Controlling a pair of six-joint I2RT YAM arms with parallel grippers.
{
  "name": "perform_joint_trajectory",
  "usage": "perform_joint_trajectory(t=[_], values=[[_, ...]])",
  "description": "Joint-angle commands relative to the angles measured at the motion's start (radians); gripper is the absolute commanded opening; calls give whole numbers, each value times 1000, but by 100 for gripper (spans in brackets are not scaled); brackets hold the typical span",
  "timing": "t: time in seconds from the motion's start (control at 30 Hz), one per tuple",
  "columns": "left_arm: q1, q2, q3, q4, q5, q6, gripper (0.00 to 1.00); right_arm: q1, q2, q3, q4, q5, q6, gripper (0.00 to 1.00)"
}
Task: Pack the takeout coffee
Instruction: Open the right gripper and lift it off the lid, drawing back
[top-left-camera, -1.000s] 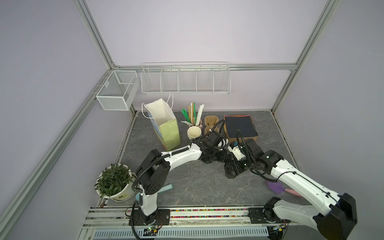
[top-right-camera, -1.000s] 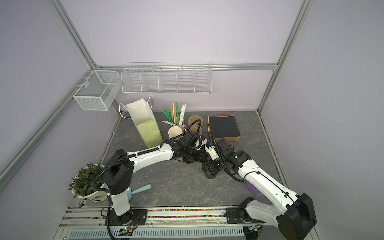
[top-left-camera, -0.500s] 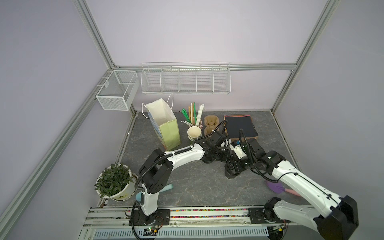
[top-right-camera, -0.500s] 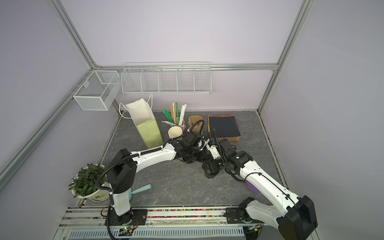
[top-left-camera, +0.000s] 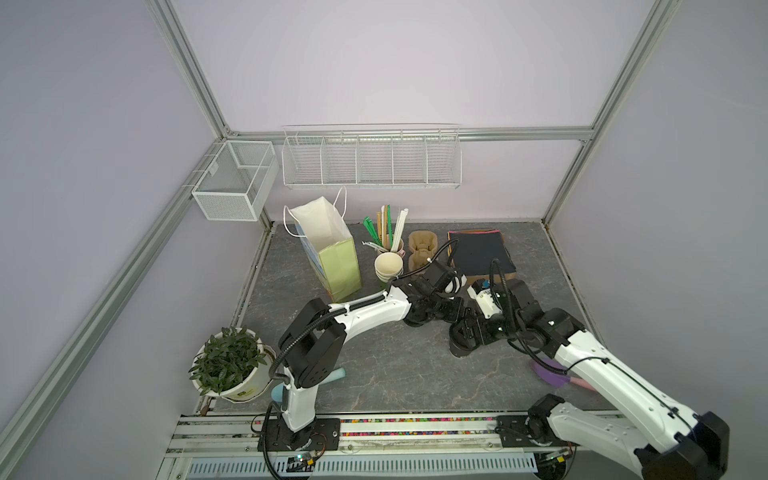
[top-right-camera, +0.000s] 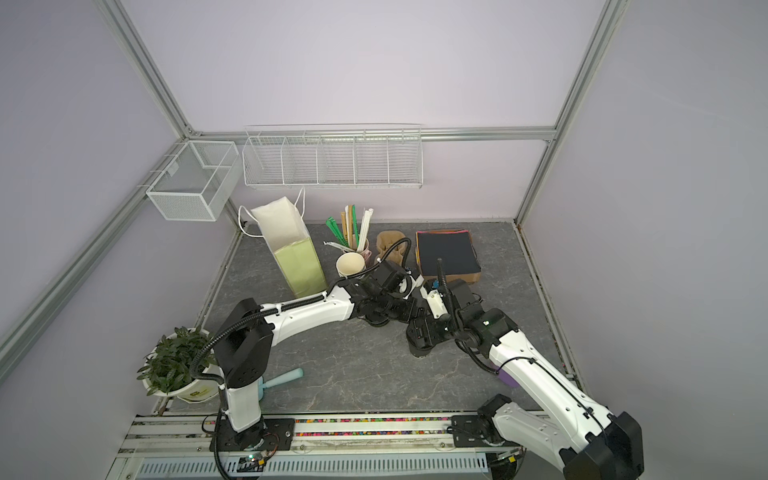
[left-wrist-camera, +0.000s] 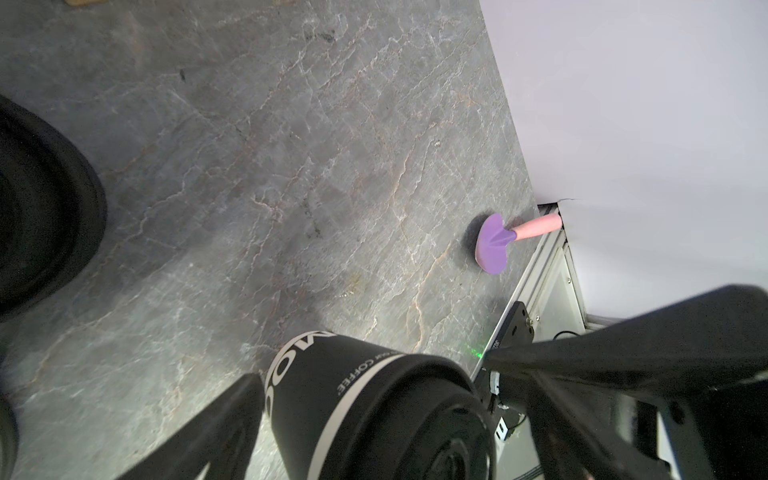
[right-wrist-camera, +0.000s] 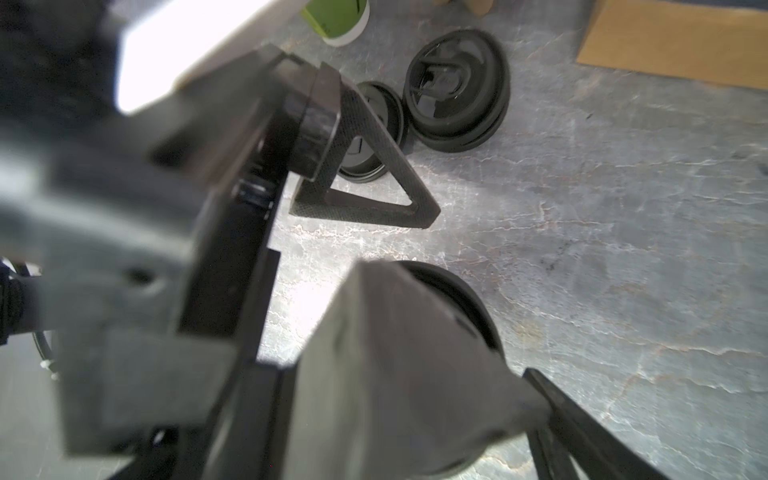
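Note:
My left gripper's finger is above the lid (right-wrist-camera: 472, 308) and in the way of my right gripper, so next my right gripper moves back and comes in low at the cup's side (top-left-camera: 464, 349).
The takeout coffee (left-wrist-camera: 374, 415) is a black paper cup with white lettering and a black lid, standing upright on the grey table in both top views (top-left-camera: 462, 347) (top-right-camera: 419, 347). My left gripper (left-wrist-camera: 372, 365) is open with a finger on each side of the cup. One finger (left-wrist-camera: 216, 419) is next to the cup wall, and a gap shows at the other. My right gripper (top-left-camera: 469, 332) hangs open just over the lid. In the right wrist view one of its fingers (right-wrist-camera: 582, 436) stands off the cup. A green and white paper bag (top-left-camera: 332, 257) stands open at the back left.
Loose black lids (right-wrist-camera: 457, 91) lie beside the cup. At the back stand stacked lidless cups (top-left-camera: 389, 266), a straw holder (top-left-camera: 388, 232), a cardboard cup carrier (top-left-camera: 422, 249) and a tray of dark sheets (top-left-camera: 480, 253). A purple scoop (left-wrist-camera: 494, 245) lies right, a plant (top-left-camera: 230, 365) front left.
My left gripper has slid to the right until its fingers flank the cup. The right gripper has stayed over the cup, and the cup has not moved.

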Motion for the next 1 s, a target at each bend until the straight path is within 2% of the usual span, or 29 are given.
perform_joint_trajectory(t=[0.0, 0.13, 0.23, 0.4, 0.57, 0.67, 0.97], values=[[-31, -10, -4, -149, -4, 63, 99, -60, -81, 61, 78, 149, 76, 99], [-26, -16, 6, -144, -19, 33, 99, -73, -150, 71, 44, 148, 126, 89], [-18, -41, 5, -160, -50, 22, 100, -86, -213, 64, 24, 168, 185, 89], [10, -113, -35, -179, -127, -26, 100, -107, -305, 30, -34, 195, 362, 89], [5, -180, -82, -169, -132, -51, 100, -106, -438, -159, 25, 142, 620, 90], [2, -186, -88, -190, -146, -39, 100, -106, -537, -272, 64, 141, 736, 93], [-9, -155, -116, -210, -171, -24, 100, -102, -816, -503, 64, 143, 950, 99]])
